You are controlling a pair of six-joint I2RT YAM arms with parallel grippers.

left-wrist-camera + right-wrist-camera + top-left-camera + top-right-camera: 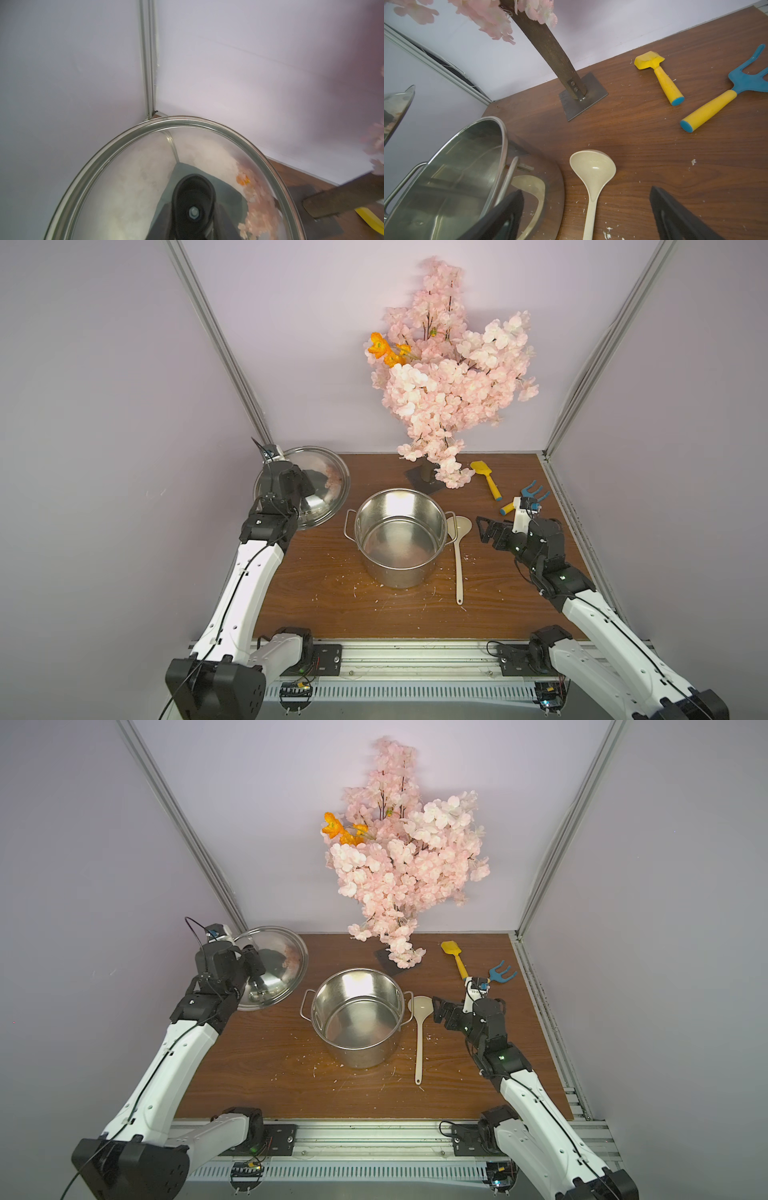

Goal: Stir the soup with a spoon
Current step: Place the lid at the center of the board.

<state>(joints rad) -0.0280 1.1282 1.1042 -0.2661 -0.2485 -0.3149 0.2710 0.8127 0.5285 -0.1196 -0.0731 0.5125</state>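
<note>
My right gripper should now go down toward the handle's middle [459, 570] until its open fingers are on either side of the handle, because they line up across the cream spoon's narrow handle [590, 218].
A steel pot [399, 576] with two loop handles stands mid-table in both top views [361, 1052]. Its inside [456, 166] is bare shiny metal, and no soup shows. The cream spoon [458, 564] lies flat just right of the pot, bowl toward the back wall [419, 1040]. My right gripper [482, 531] hangs open right of the spoon's bowl. In the right wrist view its fingers stand wide either side of the spoon's neck [592, 168] without touching it. My left gripper [309, 485] is shut on the black knob [194, 199] of the pot lid [328, 506], held tilted at the far left corner.
A pink blossom tree on a metal base plate [432, 487] stands behind the pot. A yellow toy shovel [486, 479] and a blue rake [536, 492] lie at the back right, close behind my right wrist. White crumbs dot the wooden table [332, 593]. Walls close in on three sides.
</note>
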